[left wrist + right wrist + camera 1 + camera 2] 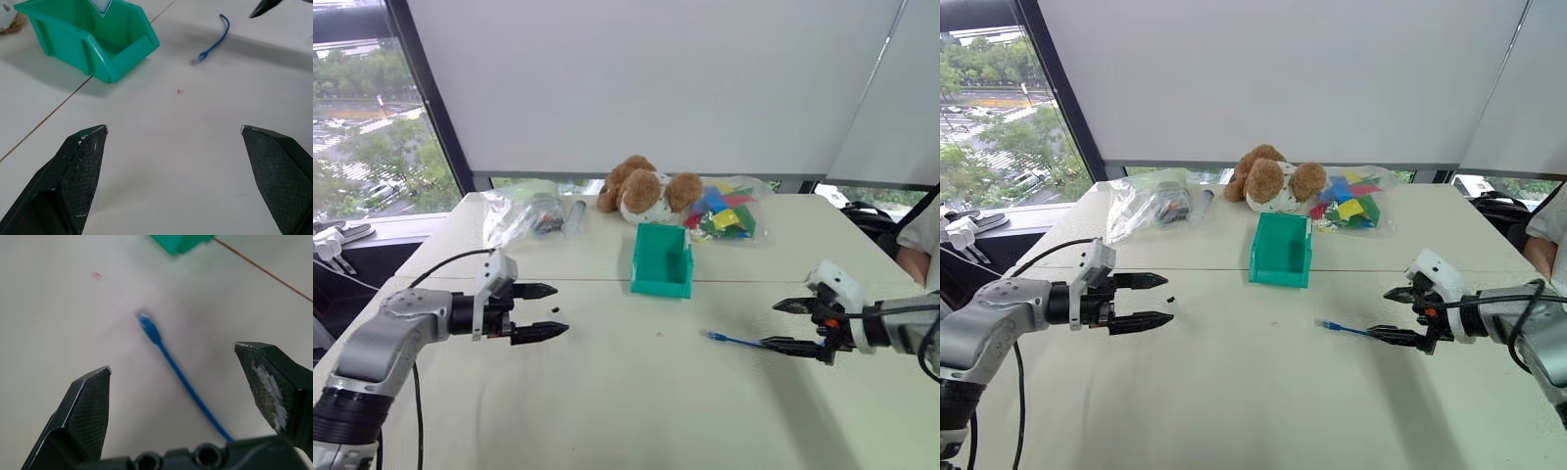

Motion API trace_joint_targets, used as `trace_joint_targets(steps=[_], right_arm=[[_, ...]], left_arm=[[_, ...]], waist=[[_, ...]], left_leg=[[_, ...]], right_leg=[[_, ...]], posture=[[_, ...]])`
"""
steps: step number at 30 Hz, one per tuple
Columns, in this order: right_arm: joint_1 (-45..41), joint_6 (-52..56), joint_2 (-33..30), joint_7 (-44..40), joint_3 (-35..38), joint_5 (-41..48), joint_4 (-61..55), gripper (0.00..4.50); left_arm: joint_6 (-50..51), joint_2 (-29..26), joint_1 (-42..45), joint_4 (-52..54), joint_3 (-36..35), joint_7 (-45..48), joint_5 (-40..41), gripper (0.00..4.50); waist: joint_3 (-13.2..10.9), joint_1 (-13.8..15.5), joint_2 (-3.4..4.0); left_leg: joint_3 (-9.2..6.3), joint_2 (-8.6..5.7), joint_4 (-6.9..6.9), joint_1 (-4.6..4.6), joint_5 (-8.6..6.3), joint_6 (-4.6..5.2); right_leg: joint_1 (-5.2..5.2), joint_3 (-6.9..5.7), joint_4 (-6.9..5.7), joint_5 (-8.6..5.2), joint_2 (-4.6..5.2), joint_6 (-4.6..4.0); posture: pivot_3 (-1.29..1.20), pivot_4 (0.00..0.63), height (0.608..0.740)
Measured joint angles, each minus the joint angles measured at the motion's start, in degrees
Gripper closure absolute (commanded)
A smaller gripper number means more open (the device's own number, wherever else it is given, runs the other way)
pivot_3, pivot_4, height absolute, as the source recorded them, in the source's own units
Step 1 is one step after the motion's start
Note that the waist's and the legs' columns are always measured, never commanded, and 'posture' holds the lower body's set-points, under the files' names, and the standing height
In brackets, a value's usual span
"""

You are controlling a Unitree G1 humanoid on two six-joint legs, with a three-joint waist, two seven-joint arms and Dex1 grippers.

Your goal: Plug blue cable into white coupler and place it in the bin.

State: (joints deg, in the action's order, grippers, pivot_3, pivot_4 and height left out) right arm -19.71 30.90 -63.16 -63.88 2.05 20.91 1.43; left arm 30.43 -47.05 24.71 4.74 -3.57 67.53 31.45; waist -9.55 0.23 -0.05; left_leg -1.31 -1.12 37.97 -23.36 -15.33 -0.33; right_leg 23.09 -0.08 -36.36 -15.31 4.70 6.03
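Observation:
My right gripper should keep going down, as the blue cable runs between its open fingers with its plug free ahead [716, 336], until they close on the cable [749, 343] behind its plug.
The blue cable [734, 340] lies flat on the white table, right of centre, with its clear plug end [145, 324] pointing toward the middle. My right gripper [770, 324] hangs open just over the cable's other end. In the right wrist view the cable [171, 362] runs between the spread fingers, ungripped. The teal bin [651, 287] stands empty at mid-table, beyond the cable. My left gripper [558, 310] is open and empty over the table to the left, facing the bin [117, 63] and the cable [215, 44]. The white coupler is on the table by my left gripper's fingertips, its dark opening showing.
A brown and white teddy bear [644, 188] sits behind the bin. Beside it on the right lies a clear bag of coloured pieces [724, 213], and another clear bag [519, 211] lies at the back left. A person's white sleeve [922, 240] shows at the right edge.

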Motion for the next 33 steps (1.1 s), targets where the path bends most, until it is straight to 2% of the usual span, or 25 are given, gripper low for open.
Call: trace_joint_targets(steps=[7,13,16,23,27,33], right_arm=[[-9.22,-11.73,6.41,-6.9,-11.33,-10.19,18.81,0.12],[-13.38,-18.04,9.32,-9.8,-13.15,-14.11,27.49,0.12],[-14.52,-19.06,10.32,-10.64,-12.87,-14.78,30.25,0.95],[-15.27,-21.57,10.8,-11.11,-12.4,-16.38,32.53,4.43],[-12.96,-22.71,10.65,-11.03,-11.89,-17.51,27.57,4.43],[-8.05,-17.34,11.7,-11.82,-12.73,-16.48,10.77,4.43]], left_arm=[[-0.78,1.03,-0.43,0.07,0.4,-0.57,-0.54,0.0],[-0.85,1.0,-2.13,0.76,0.2,-1.37,-0.56,0.0],[-0.85,1.0,-2.13,1.17,0.16,-1.51,-0.54,0.0],[-0.89,0.98,-2.05,1.17,0.16,-1.54,-0.77,0.0],[-0.99,0.96,-1.91,1.11,0.15,-1.51,-0.95,0.0],[-1.22,0.98,-1.12,0.78,0.26,-1.35,-1.07,0.0]], waist=[[-0.01,-0.9,0.01],[0.0,-0.97,0.0],[0.01,-1.04,-0.02],[0.02,-0.91,-0.02],[0.02,-0.92,-0.02],[0.0,-1.09,0.0]], left_leg=[[0.0,0.01,0.0,-0.02,0.0,-0.01],[0.0,0.01,0.01,0.02,0.01,-0.01],[0.0,0.01,0.02,0.1,0.01,-0.02],[-0.02,0.01,0.02,0.11,0.01,-0.02],[-0.02,0.01,0.02,0.11,0.01,-0.02],[0.01,0.01,0.02,0.08,0.01,-0.02]], right_leg=[[0.06,0.0,-0.08,0.01,-0.04,0.03],[0.03,0.01,-0.14,0.02,-0.03,0.04],[-0.04,0.01,-0.17,0.02,-0.03,0.04],[-0.03,0.01,-0.22,0.02,-0.02,0.04],[-0.01,0.01,-0.26,0.02,-0.02,0.04],[0.21,0.04,-0.57,0.01,-0.02,0.04]], posture=[[0.0,0.15,0.74],[0.0,0.15,0.74],[0.0,0.15,0.74],[0.0,0.15,0.74],[0.0,0.15,0.74],[0.0,0.15,0.74]])
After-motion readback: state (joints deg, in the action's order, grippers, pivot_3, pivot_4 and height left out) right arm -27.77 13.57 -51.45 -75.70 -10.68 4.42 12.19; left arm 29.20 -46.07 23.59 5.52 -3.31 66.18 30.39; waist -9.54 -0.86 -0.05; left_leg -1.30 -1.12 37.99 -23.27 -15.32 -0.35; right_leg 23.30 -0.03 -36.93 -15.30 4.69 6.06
